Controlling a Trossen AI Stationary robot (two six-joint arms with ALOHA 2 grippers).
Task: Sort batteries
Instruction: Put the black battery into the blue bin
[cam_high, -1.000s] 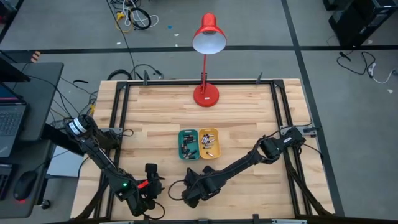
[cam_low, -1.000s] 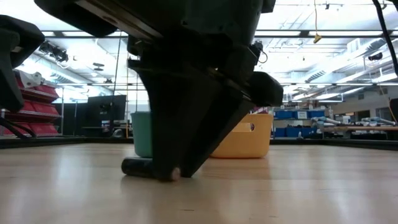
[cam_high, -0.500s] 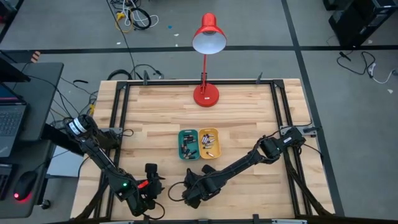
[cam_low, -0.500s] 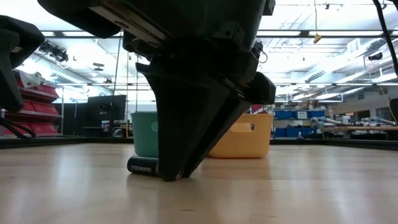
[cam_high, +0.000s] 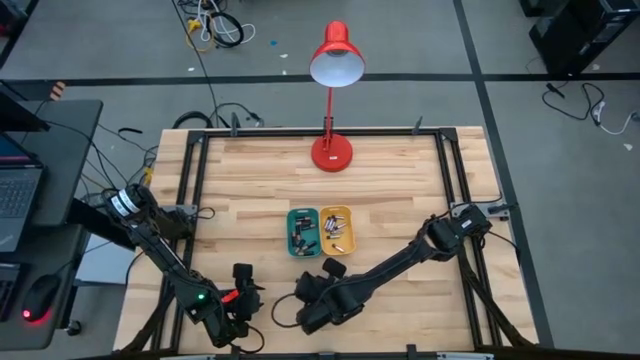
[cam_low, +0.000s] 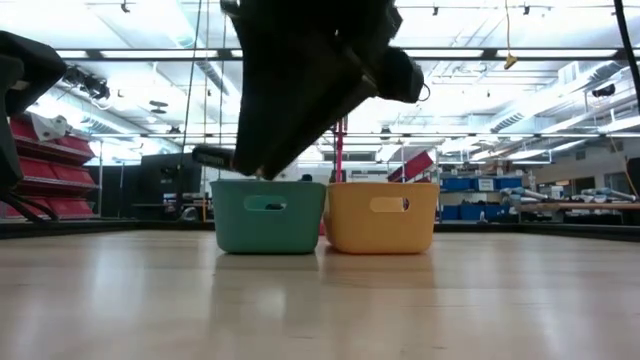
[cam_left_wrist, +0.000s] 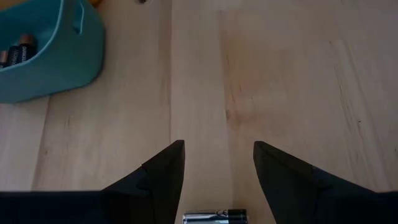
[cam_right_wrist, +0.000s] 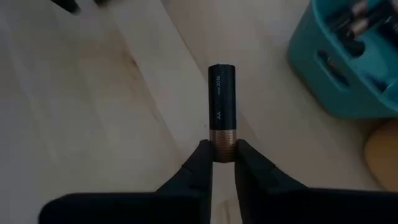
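Observation:
My right gripper keeps moving the battery until it hangs over the teal tray, then lets go, because the black battery's copper end matches the ends in that tray.
My right gripper is shut on a black battery with a copper end, up in the air near the table's near edge. In the low view this battery sticks out level, above the teal tray and left of the yellow tray. Both trays stand side by side mid-table and hold several batteries. My left gripper stands open over bare wood at the near left. A silvery-black battery shows at the picture's lower edge between its fingers. Whether it touches them I cannot tell. My right gripper pinches the battery's copper end between its two fingertips, only at their free ends. The fingers slant down from the near right. The battery's black part sticks out beyond the tips, roughly level, lifted clear of the table.
A red desk lamp stands at the middle of the far edge. Black frame rails run along the table's left, right and far sides. Bare wood lies between the trays and the near edge.
My right gripper has risen from the table with the battery and rolled its wrist. The battery lay on the wood under the fingers a second ago and now hangs clear, about level with the trays' rims in the low view.

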